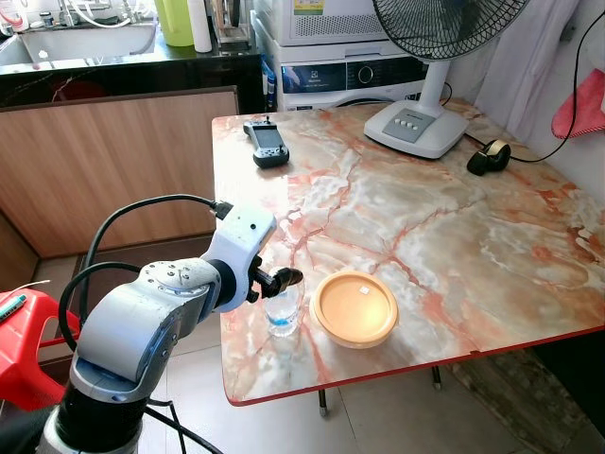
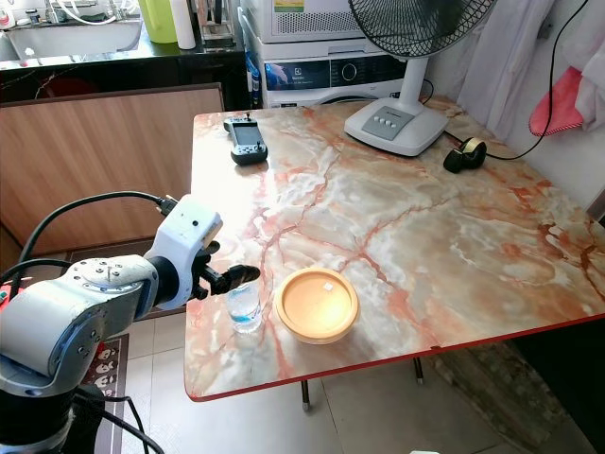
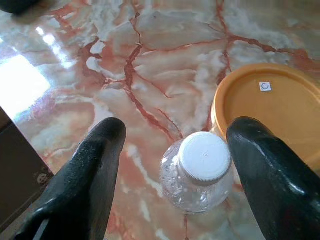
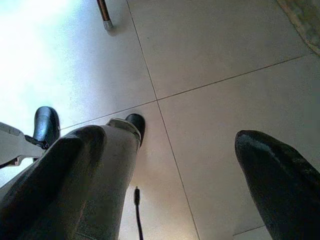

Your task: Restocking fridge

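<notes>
The white cap (image 3: pixel 205 157) is level and all the way down on the bottle's neck. That means the small clear bottle (image 1: pixel 282 316) will hang under the cap when I lift.
A small clear water bottle (image 1: pixel 283 313) with a white cap (image 3: pixel 205 157) stands upright near the front left corner of the marble table (image 1: pixel 454 218). My left gripper (image 1: pixel 284 278) hovers at the bottle's top, open, with one black finger (image 3: pixel 95 170) on each side of the cap and not touching it. A round orange lidded container (image 1: pixel 354 307) sits just right of the bottle, close to it. My right gripper (image 4: pixel 175 150) hangs idle over the tiled floor, open and holding nothing.
A white standing fan (image 1: pixel 421 118) is at the table's far side, with a black handheld device (image 1: pixel 267 143) at far left and a tape dispenser (image 1: pixel 489 156) to the right. A red stool (image 1: pixel 28 331) and a wooden counter panel (image 1: pixel 123 161) are on my left.
</notes>
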You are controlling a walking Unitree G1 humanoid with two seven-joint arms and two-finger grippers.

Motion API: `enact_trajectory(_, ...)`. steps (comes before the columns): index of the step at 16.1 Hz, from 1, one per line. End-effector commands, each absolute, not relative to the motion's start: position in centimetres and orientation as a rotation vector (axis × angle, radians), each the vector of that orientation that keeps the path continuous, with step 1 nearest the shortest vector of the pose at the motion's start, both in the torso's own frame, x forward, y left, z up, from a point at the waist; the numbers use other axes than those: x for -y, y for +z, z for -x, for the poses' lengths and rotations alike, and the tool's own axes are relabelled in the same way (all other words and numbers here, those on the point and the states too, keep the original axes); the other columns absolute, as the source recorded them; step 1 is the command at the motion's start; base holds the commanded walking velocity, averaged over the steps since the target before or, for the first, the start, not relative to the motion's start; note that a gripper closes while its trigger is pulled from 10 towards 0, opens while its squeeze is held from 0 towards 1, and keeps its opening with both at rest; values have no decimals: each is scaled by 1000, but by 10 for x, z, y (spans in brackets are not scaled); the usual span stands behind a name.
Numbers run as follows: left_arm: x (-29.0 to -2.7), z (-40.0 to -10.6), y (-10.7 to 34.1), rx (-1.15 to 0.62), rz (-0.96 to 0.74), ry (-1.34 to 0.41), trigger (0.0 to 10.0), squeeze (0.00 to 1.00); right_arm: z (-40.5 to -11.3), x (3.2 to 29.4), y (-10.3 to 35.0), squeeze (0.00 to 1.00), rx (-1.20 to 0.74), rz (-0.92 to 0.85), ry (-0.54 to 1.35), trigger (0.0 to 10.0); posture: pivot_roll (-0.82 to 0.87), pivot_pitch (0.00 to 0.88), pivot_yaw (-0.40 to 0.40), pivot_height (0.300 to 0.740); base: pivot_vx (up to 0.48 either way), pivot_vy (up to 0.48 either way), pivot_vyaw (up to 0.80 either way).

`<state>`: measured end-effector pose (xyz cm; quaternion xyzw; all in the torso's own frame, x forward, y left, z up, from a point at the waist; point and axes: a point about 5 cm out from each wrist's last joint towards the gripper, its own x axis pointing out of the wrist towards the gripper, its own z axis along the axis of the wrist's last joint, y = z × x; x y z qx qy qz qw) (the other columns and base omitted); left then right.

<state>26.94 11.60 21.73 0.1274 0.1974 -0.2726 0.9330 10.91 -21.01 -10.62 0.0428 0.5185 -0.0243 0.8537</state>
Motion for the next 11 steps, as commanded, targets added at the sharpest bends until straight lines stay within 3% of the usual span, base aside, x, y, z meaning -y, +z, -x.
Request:
enact_trajectory(1,-119,-271,215,-411,-243,-538,10000,0,-107,213,-106,0,-1103,-79,-52,10000,247,0,-32,740,0,0,0)
enact_trajectory(11,-116,-271,204,-437,-198,-555,10000,0,-105,214,-107,0,-1104,-77,-57,10000,229,0,-26,740,0,0,0)
